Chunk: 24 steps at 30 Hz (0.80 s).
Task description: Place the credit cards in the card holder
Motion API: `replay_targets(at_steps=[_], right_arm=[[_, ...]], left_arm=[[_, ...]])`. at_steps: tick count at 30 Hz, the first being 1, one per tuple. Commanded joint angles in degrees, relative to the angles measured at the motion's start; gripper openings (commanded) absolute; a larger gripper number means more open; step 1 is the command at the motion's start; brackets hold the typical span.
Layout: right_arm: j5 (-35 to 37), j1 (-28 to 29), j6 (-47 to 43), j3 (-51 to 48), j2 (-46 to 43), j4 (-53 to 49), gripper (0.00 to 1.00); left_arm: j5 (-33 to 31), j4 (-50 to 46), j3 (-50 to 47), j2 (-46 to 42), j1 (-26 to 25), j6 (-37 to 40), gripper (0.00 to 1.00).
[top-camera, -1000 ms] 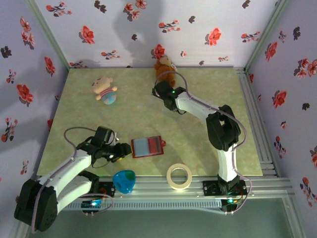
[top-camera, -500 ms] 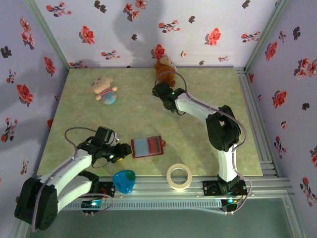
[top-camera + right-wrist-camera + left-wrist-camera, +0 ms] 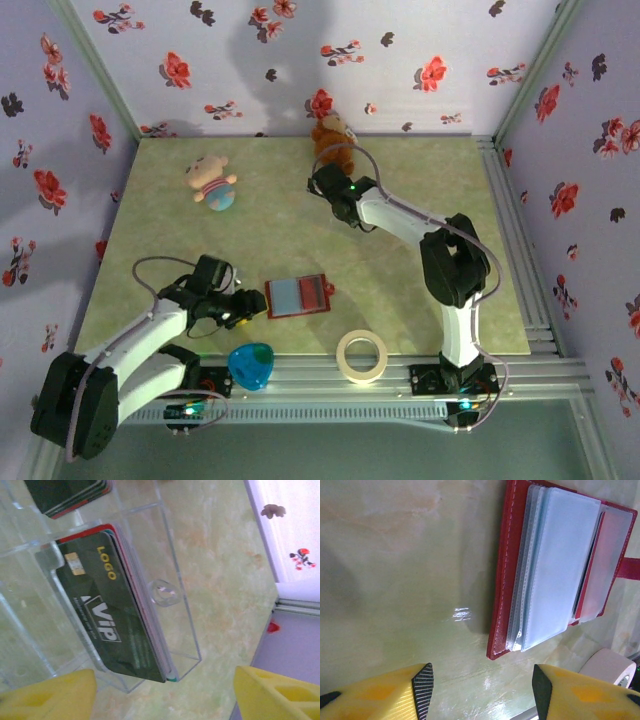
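Note:
Next, I bring my right gripper's fingers nearly together before I take a card, because they are still spread far wider than the card stack ahead of them is thick.
The card holder lies open on the mat, dark red with pale plastic sleeves. My left gripper sits just left of it, open, its fingertips apart over bare mat with nothing between them. In the right wrist view a stack of credit cards, a dark VIP card on top, leans inside a clear box. A second stack of cards lies at the upper left. My right gripper hangs open just short of the box, holding nothing, at the back of the table.
A brown teddy sits right behind the right gripper and a small doll lies at the back left. A blue heart-shaped object and a tape roll rest on the front rail. The back wall is close to the box.
My right gripper's jaws have spread apart at the back of the table. The left arm and the card holder have stayed put.

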Motion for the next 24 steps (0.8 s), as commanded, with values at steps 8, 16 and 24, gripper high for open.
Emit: replay_targets(at_steps=[8,16,24], right_arm=[[6.78,-1.33,-4.25,3.26,3.61,1.88,0.69],[8.38,-1.12,-3.49,2.94,1.89,3.98,0.36],[6.15,-1.04,-2.73,4.15,2.59,0.9,0.05]], left_arm=[[1.36,0.21,0.63,0.7,-0.12,0.82,0.58],[1.08,1.3,-0.54,-0.23,-0.21,0.02,0.59],[1.12,1.09,-0.71,-0.54,-0.34,0.19,0.59]])
